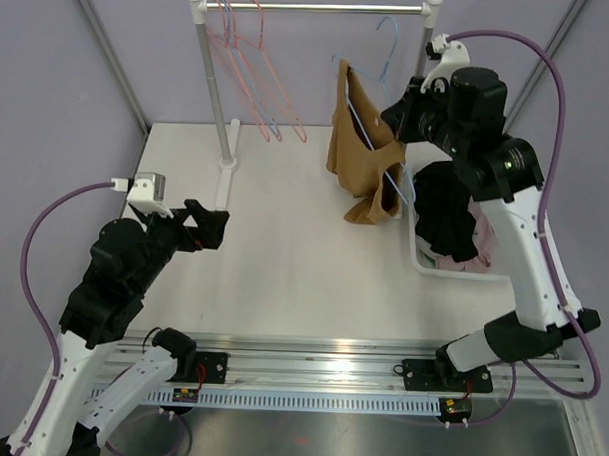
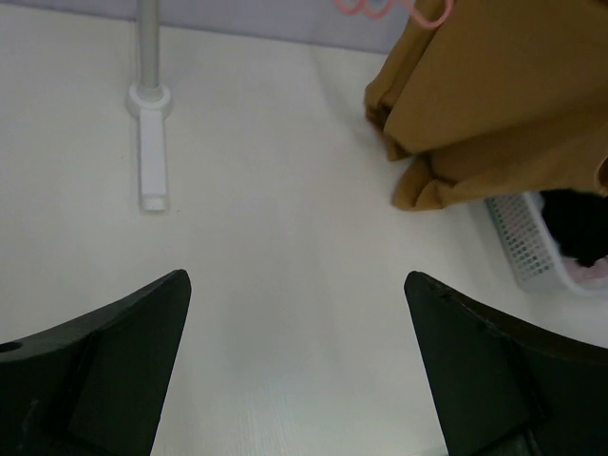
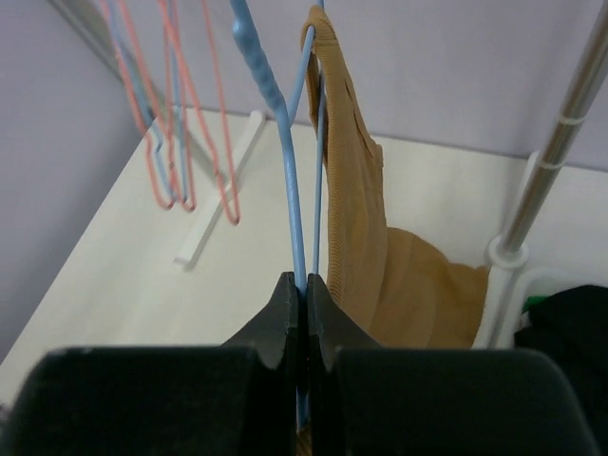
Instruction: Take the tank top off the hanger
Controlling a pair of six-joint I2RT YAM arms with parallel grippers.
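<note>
My right gripper needs to bring the hanger (image 1: 361, 125) back toward my base first, because the tank top's strap (image 1: 344, 71) hangs far from my left gripper. My left gripper will then pull the strap off.
A tan tank top (image 1: 359, 150) hangs from a blue wire hanger (image 1: 388, 51) below the rack rail, and its lower end hangs free above the table. My right gripper (image 1: 396, 126) is shut on the hanger. In the right wrist view the closed gripper (image 3: 306, 283) pinches the blue hanger wire (image 3: 285, 142), with the tank top (image 3: 366, 228) draped just to its right. Whether the hook rests on the rail I cannot tell. My left gripper (image 1: 209, 228) hovers open over the left of the table, well apart from the garment. Its wrist view shows the empty gripper (image 2: 296, 313) facing the tank top (image 2: 494, 104).
A white clothes rack (image 1: 312, 6) stands at the back with several pink and blue empty hangers (image 1: 255, 76). Its foot (image 2: 152, 142) lies on the table. A white basket (image 1: 421, 254) with dark clothes sits at the right, beside the tank top.
</note>
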